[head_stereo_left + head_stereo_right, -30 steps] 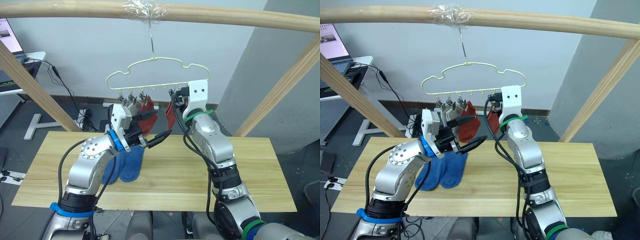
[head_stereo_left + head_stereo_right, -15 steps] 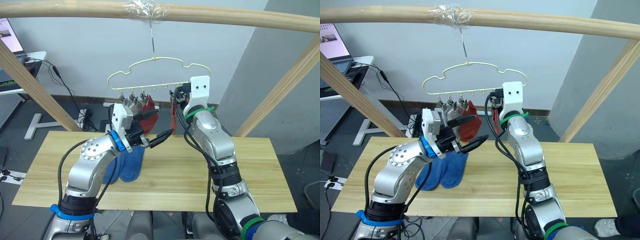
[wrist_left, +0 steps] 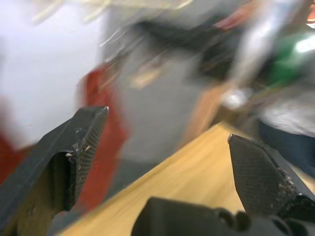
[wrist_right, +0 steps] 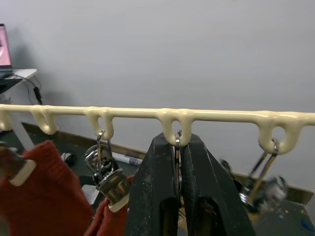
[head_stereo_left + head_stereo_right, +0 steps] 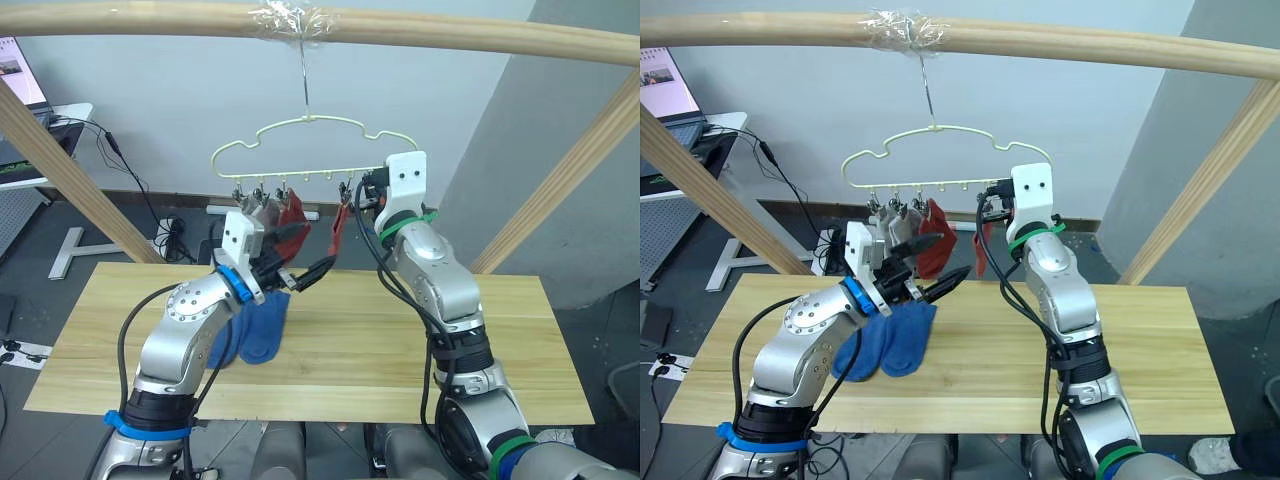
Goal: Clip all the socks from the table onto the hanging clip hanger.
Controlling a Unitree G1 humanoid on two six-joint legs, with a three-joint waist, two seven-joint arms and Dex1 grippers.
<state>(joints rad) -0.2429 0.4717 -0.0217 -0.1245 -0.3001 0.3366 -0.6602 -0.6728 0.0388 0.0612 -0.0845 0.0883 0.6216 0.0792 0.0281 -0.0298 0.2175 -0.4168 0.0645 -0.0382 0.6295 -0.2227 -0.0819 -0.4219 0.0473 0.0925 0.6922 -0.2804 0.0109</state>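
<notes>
The outer blue sock (image 5: 263,336) will come up by itself and leave its mate lying when I lift, because the blue socks show separate rounded ends (image 5: 239,355).
The pale yellow-green clip hanger (image 5: 300,125) hangs by its hook from the top pole. Two grey socks (image 5: 260,210) and a rust-red sock (image 5: 294,210) hang from its left clips. A second red sock (image 5: 339,235) dangles from a clip further right. My right gripper (image 4: 177,167) is up at the hanger's bar, shut on the metal clip beside that sock's clip (image 4: 108,184). My left gripper (image 5: 312,252) is open and holds nothing, just below the hung socks. Two blue socks (image 5: 250,330) lie on the table (image 5: 500,340), under my left forearm.
A round wooden pole frame surrounds the work area: a top bar (image 5: 450,35) and slanted legs at the left (image 5: 60,165) and right (image 5: 560,180). A desk with a laptop (image 5: 20,75) stands at the far left behind the table.
My right gripper has shifted slightly up and to the right along the hanger bar, and the hanger has swung a little. The second red sock now hangs tilted. My left gripper has barely moved.
</notes>
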